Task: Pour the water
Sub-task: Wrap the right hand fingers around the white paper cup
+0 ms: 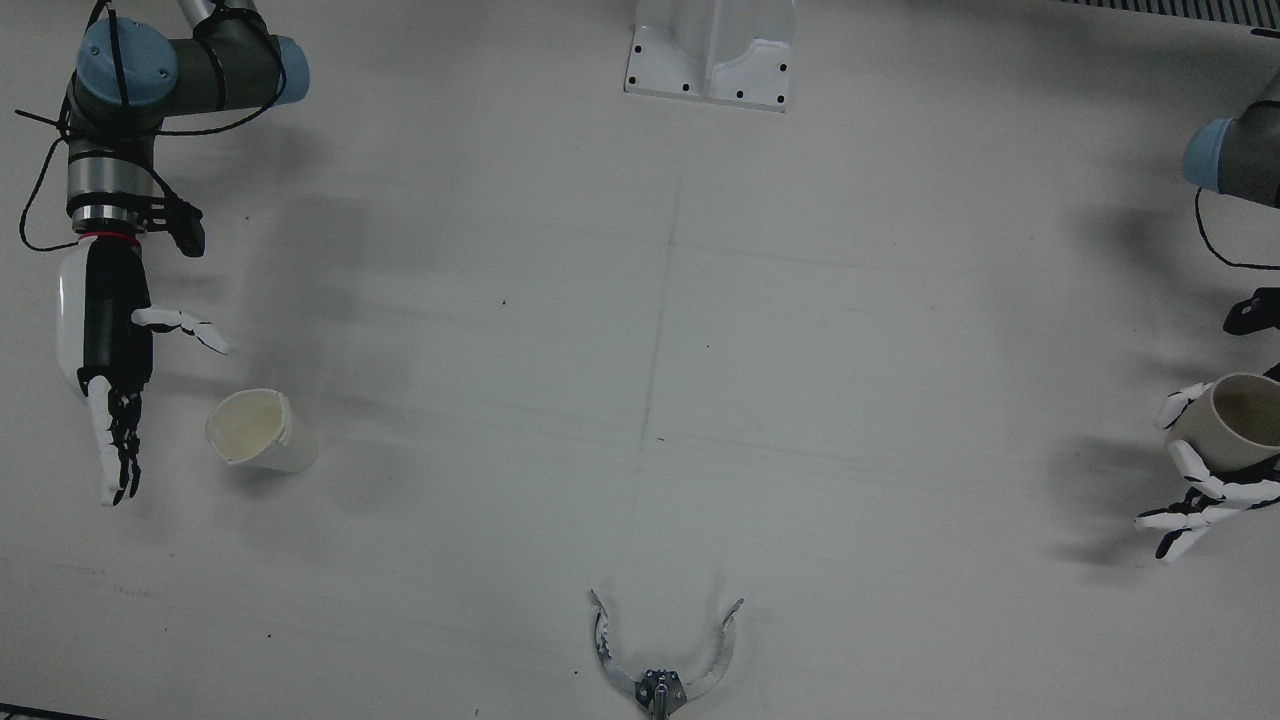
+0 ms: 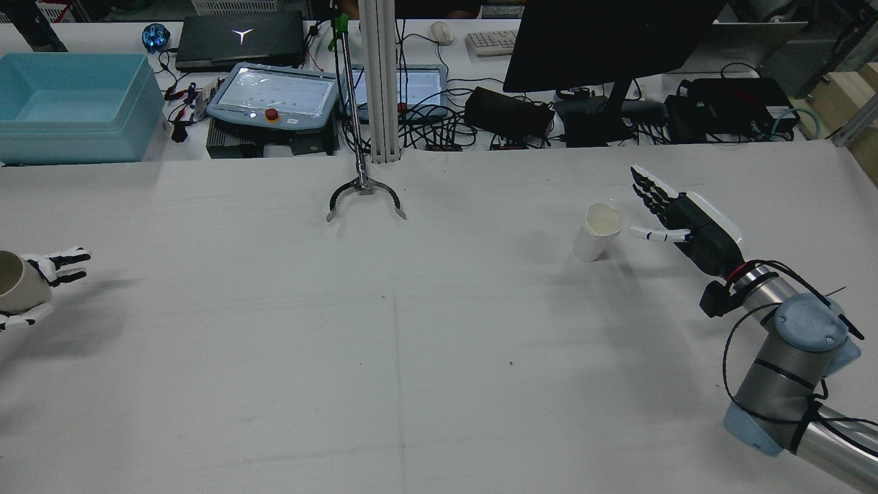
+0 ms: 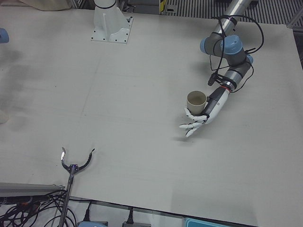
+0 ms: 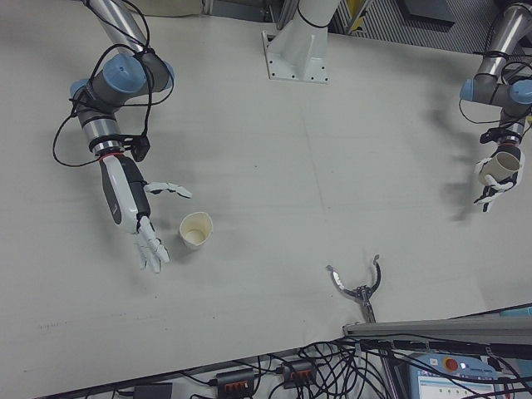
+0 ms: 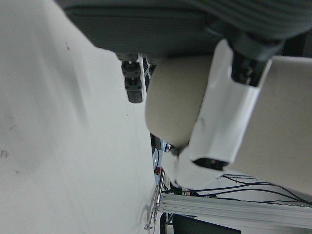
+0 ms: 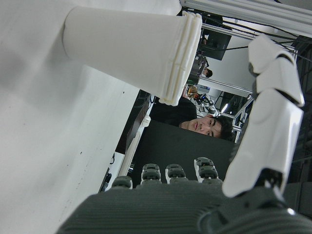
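Several rims are packed tightly one behind another. So the white paper cup will stay together as one nested stack when I tip it to pour.
A white paper cup stands upright on the table. My right hand lies open just beside it, fingers straight, thumb pointing past the cup and not touching it. The right hand view shows this cup a short way off from the palm. At the other end of the table, my left hand holds a beige cup upright above the table. In the left hand view, the thumb crosses the beige cup.
A metal claw tool reaches in over the operators' edge at mid-table. A white pedestal stands at the robot's side. Beyond the table are a blue bin, electronics and a person.
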Robot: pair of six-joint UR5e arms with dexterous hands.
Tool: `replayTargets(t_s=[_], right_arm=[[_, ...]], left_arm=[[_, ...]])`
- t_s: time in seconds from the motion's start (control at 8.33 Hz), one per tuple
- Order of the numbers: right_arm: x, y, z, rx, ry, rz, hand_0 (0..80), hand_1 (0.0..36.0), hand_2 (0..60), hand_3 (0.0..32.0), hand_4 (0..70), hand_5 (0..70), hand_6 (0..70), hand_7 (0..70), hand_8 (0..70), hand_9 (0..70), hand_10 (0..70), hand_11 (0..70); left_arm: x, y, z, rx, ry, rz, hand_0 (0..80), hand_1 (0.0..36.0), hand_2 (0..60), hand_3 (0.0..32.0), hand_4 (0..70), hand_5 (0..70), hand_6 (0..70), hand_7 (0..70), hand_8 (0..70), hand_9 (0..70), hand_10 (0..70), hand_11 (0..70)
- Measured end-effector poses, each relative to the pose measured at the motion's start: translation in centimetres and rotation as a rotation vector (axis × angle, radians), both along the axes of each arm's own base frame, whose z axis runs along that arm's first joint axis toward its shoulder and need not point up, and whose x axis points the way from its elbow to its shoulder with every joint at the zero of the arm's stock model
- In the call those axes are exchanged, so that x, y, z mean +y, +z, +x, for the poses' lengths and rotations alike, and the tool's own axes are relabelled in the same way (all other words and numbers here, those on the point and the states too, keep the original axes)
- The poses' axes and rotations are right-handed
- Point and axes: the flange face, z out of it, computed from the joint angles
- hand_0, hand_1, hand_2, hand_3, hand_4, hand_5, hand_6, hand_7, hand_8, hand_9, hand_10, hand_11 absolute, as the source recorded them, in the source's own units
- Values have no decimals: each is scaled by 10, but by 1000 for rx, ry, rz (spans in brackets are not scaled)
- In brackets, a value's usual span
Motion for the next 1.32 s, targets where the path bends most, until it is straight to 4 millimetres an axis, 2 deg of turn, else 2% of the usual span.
replayTargets(t_s=[0.48, 0.6, 0.84, 1.08, 1.32], right_arm=[[-4, 7, -22, -2, -16, -12, 487, 202, 234, 18, 0, 71, 82, 17, 60, 43, 0, 0], [-4, 8, -24, 2, -10, -14, 509, 234, 227, 30, 0, 76, 47, 0, 35, 12, 0, 0], [2, 14, -32, 19, 38, -21, 513, 244, 239, 0, 0, 71, 1, 0, 31, 9, 0, 0], [6, 27, -44, 18, 143, 19, 528, 257, 232, 0, 0, 69, 0, 0, 18, 0, 0, 0], [8, 43, -54, 0, 212, 53, 542, 273, 250, 26, 0, 83, 35, 0, 20, 0, 0, 0]], left_arm=[[2, 7, -2, -3, -2, -6, 800, 360, 600, 0, 700, 700, 322, 153, 119, 60, 120, 204], [2, 7, -2, -3, -2, -6, 800, 360, 600, 0, 700, 700, 322, 153, 119, 59, 119, 203], [2, 7, -2, -3, -2, -5, 800, 360, 600, 0, 700, 700, 321, 154, 119, 59, 119, 202], [1, 5, -2, 0, -1, -2, 800, 360, 600, 0, 700, 700, 322, 157, 118, 59, 118, 201], [1, 2, -2, 4, -2, 3, 800, 360, 600, 0, 700, 700, 320, 154, 117, 56, 117, 200]])
